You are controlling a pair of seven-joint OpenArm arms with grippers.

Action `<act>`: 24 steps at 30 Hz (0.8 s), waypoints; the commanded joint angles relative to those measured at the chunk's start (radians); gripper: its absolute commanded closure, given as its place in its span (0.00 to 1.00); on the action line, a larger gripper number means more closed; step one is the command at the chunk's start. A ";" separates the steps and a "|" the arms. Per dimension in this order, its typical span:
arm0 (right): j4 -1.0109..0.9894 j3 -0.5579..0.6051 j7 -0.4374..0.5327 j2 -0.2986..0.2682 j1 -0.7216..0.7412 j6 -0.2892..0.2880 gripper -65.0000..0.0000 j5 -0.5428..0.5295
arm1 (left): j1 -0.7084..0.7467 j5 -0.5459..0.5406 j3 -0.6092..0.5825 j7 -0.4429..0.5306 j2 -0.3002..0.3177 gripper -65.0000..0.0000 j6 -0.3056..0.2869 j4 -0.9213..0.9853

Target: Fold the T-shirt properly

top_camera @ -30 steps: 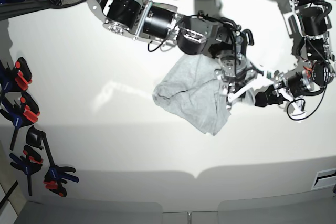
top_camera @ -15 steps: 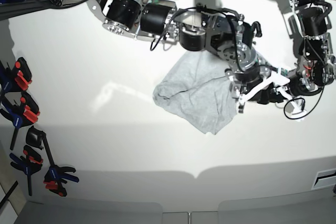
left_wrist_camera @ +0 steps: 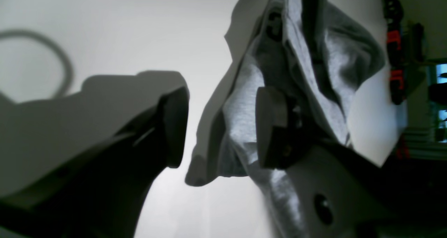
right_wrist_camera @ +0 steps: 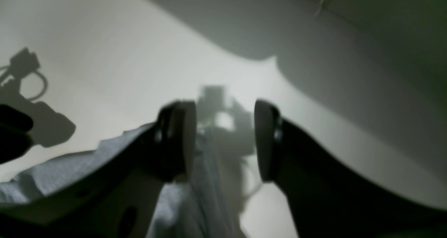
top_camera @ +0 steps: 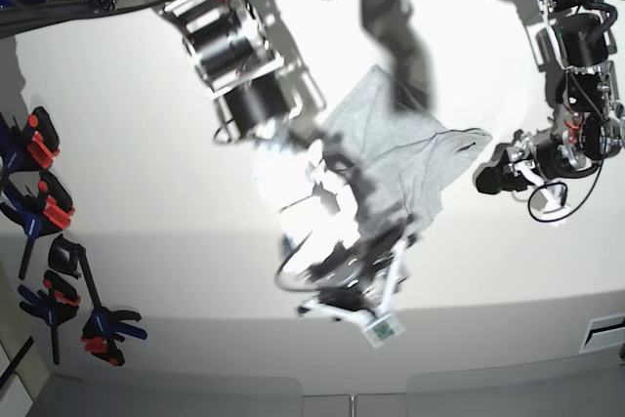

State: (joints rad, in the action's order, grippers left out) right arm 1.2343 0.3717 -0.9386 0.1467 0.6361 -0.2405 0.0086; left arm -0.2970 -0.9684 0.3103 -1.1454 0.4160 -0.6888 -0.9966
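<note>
The T-shirt is crumpled, folded over itself (top_camera: 400, 148) behind my open right gripper. My right gripper should move back, pinch the top layer (top_camera: 410, 187) and pull it open.
The light grey T-shirt (top_camera: 405, 148) lies crumpled on the white table (top_camera: 137, 144), plain side showing, with one corner reaching right. My left gripper (top_camera: 491, 180) is open just right of that corner. In the left wrist view (left_wrist_camera: 223, 129) the shirt's edge (left_wrist_camera: 241, 105) hangs against the right finger (left_wrist_camera: 270, 129) and is not pinched. My right gripper (top_camera: 379, 292) is motion-blurred at the shirt's front edge. In the right wrist view it is open (right_wrist_camera: 223, 140), with grey cloth (right_wrist_camera: 52, 175) low under its left finger (right_wrist_camera: 178, 140).
Several black, red and blue clamps (top_camera: 39, 212) lie along the table's left edge; they also show in the left wrist view (left_wrist_camera: 394, 56). The right arm's links (top_camera: 234, 56) stretch from the table's back to its front. Grey table edge panels (top_camera: 469, 388) run along the front.
My right arm has swung from the shirt's right side to the table's front and shows blurred. The shirt has stayed in place, and more of it now shows. The left arm has barely moved.
</note>
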 commanded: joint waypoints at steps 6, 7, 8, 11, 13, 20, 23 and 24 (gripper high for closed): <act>-0.336 -0.053 0.012 0.010 0.159 -0.076 0.61 -0.065 | -0.024 -0.063 0.004 0.021 0.019 0.55 -0.009 -0.015; -0.386 -0.049 0.020 0.010 0.173 -0.085 0.61 -0.092 | -0.024 -0.062 0.004 0.022 0.019 0.55 -0.009 -0.015; -0.433 -0.049 0.034 0.010 0.183 -0.095 0.61 -0.108 | -0.024 -0.062 0.004 0.021 0.019 0.55 -0.009 -0.015; -0.521 -0.049 0.063 0.010 0.196 -0.122 0.61 -0.143 | -0.024 -0.061 0.004 0.021 0.019 0.55 -0.009 -0.015; -0.535 -0.049 0.063 0.010 0.192 -0.131 0.61 -0.148 | -0.024 -0.061 0.004 0.022 0.019 0.55 -0.009 -0.014; -0.534 -0.049 0.070 0.010 0.193 -0.217 0.61 -0.256 | -0.024 -0.061 0.004 0.049 0.019 0.55 -0.009 -0.015; -0.534 -0.049 0.086 0.010 0.192 -0.223 0.61 -0.256 | -0.024 -0.061 0.004 0.047 0.019 0.55 -0.009 -0.015; -0.534 -0.049 0.090 0.010 0.192 -0.223 0.61 -0.256 | -0.024 -0.061 0.004 0.048 0.019 0.55 -0.009 -0.015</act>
State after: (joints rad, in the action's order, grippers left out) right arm 0.6823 0.3252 -0.8734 0.1493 0.7853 -0.4469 -0.2359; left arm -0.2966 -1.0046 0.3096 -1.1145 0.4164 -0.6891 -0.9966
